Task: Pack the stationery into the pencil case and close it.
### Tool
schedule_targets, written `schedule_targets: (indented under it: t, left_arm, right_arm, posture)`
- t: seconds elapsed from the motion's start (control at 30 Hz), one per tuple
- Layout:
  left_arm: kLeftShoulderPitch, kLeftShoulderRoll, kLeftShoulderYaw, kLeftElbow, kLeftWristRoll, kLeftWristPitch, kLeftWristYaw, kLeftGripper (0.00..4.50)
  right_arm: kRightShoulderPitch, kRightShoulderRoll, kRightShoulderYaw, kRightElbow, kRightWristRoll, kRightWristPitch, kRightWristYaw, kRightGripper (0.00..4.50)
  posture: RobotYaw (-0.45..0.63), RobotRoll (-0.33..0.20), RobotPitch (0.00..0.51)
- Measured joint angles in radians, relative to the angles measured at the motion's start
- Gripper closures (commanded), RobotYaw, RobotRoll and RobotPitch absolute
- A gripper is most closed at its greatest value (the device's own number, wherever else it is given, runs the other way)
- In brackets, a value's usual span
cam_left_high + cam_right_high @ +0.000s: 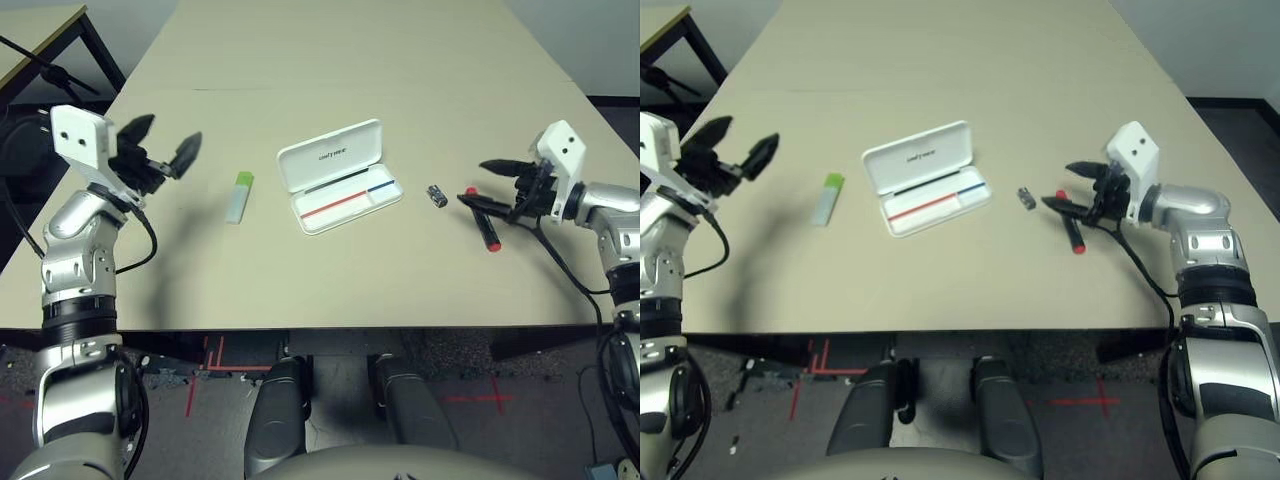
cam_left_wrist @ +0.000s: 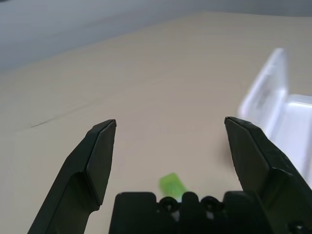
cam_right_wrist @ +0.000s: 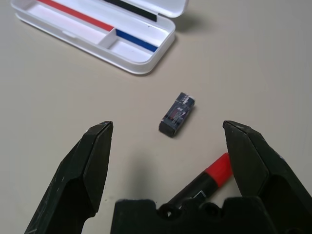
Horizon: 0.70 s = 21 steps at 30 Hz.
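Note:
The white pencil case (image 1: 346, 203) lies at a slant to the table's front edge, so the robot's left gripper should straighten it by its near corner (image 1: 308, 228) before the robot packs the red marker.
The white pencil case (image 1: 352, 205) lies open mid-table, its lid (image 1: 330, 152) tipped back and a red and a blue stripe inside. To its left lies the flat white stick with green end (image 1: 238, 198). My left gripper (image 1: 160, 143) hovers open above the table, left of the stick; the stick's green end (image 2: 173, 185) shows between its fingers. Right of the case sits the tiny silver-black block (image 1: 437, 196), and beyond it the red marker (image 1: 491, 238). My right gripper (image 1: 480, 184) is open low over the marker (image 3: 209, 178), pointing at the block (image 3: 176, 113).
The beige table (image 1: 330, 60) stretches far back behind the case. Its front edge runs just below the items. A second table with dark legs (image 1: 30, 30) stands off to the far left. A black cable hangs from my right wrist (image 1: 570, 275).

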Motion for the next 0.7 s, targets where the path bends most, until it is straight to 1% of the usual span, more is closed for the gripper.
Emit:
schedule_targets:
  t: [0.2,0.33,0.43,0.6,0.7]
  left_arm:
    - [0.05,0.015,-0.086,-0.235,-0.105,0.249,-0.061,0.02]
    - [0.068,0.056,-0.152,-0.327,-0.127,0.357,-0.098,0.02]
    - [0.066,0.095,-0.253,-0.356,-0.096,0.407,-0.117,0.02]
    - [0.04,0.099,-0.411,-0.36,-0.001,0.425,-0.129,0.02]
    - [-0.001,0.086,-0.488,-0.318,0.063,0.419,-0.136,0.02]
  right_arm:
    - [0.006,-0.006,0.014,-0.043,-0.002,0.038,0.01,0.0]
    - [0.013,-0.013,0.028,-0.055,-0.004,0.04,0.01,0.0]
    - [0.018,-0.019,0.032,-0.062,-0.005,0.041,0.01,0.0]
    - [0.019,-0.027,0.035,-0.071,-0.012,0.04,0.01,0.0]
    - [0.02,-0.028,0.04,-0.071,-0.016,0.038,0.01,0.0]
  posture:
    - [0.0,0.0,0.163]
    - [0.0,0.0,0.162]
    - [0.0,0.0,0.16]
    - [0.0,0.0,0.154]
    - [-0.01,0.0,0.15]
